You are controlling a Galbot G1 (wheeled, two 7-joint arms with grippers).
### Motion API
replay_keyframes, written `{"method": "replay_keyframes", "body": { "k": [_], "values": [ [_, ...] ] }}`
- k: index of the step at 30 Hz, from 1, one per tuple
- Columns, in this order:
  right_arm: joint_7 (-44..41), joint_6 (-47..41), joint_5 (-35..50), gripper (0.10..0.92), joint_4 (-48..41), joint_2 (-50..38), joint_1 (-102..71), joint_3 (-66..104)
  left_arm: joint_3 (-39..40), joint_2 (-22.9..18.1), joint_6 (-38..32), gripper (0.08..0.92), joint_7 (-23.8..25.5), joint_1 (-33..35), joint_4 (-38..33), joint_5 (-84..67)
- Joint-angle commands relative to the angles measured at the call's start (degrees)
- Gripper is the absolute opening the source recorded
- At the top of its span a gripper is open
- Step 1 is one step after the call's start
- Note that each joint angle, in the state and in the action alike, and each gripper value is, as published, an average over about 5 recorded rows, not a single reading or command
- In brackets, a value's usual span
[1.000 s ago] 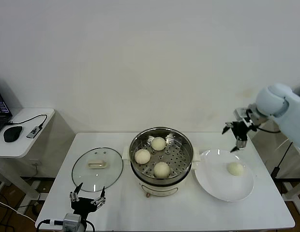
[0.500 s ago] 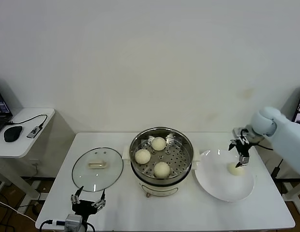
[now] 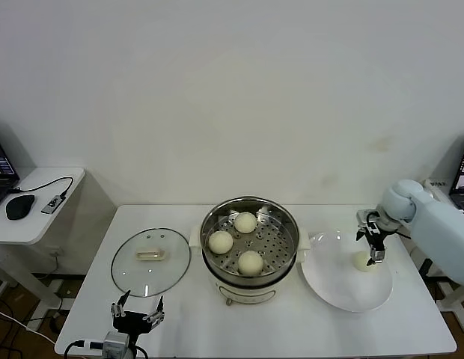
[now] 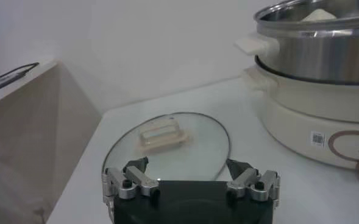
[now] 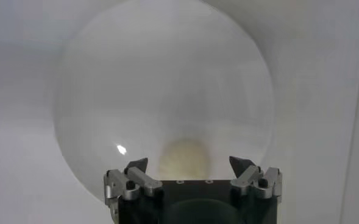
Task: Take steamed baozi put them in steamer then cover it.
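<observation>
My gripper will pinch and carry the baozi on the plate, and that baozi should round out again afterward, since the baozi in the steamer are smoothly round.
Three cream-white baozi lie in the shiny perforated steamer on its cream pot base at the table's middle. A fourth baozi lies on the white plate to the right; it also shows in the right wrist view. My right gripper is open just above this baozi, its fingers standing to either side of it, apart from it. The glass cover with cream handle lies flat left of the steamer. My left gripper is open and empty at the table's front left edge, near the cover.
A side table with a mouse, a cable and a laptop corner stands at the far left. The white wall runs behind the table. The steamer's side handle juts toward the cover.
My right gripper has come down and toward the front from above the plate's far rim to just over the baozi on the plate. The left arm has barely shifted.
</observation>
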Motion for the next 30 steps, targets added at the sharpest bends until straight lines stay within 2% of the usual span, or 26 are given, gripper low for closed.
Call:
{"method": "replay_keyframes", "body": {
  "k": [1,22,24,30],
  "values": [
    [1.3,0.7,-2.4,0.823,-2.8,1.1,-1.2,0.8,-0.2,0.1,0.0,0.823,0.0,-0.1,0.2,-0.1],
    [3.5,2.4,-4.0,0.819,-4.8,2.3,-2.8,1.2,0.2,0.0,0.0,0.823,0.0,-0.6,1.2,0.0],
    [3.8,2.4,-4.0,0.797,-4.9,2.3,-3.0,1.3,0.3,0.0,0.0,0.823,0.0,-0.6,1.3,0.0],
    [4.4,2.4,-3.9,0.662,-5.4,2.5,-3.2,1.6,0.4,-0.1,0.0,0.823,0.0,-0.7,1.4,0.0]
  ]
}}
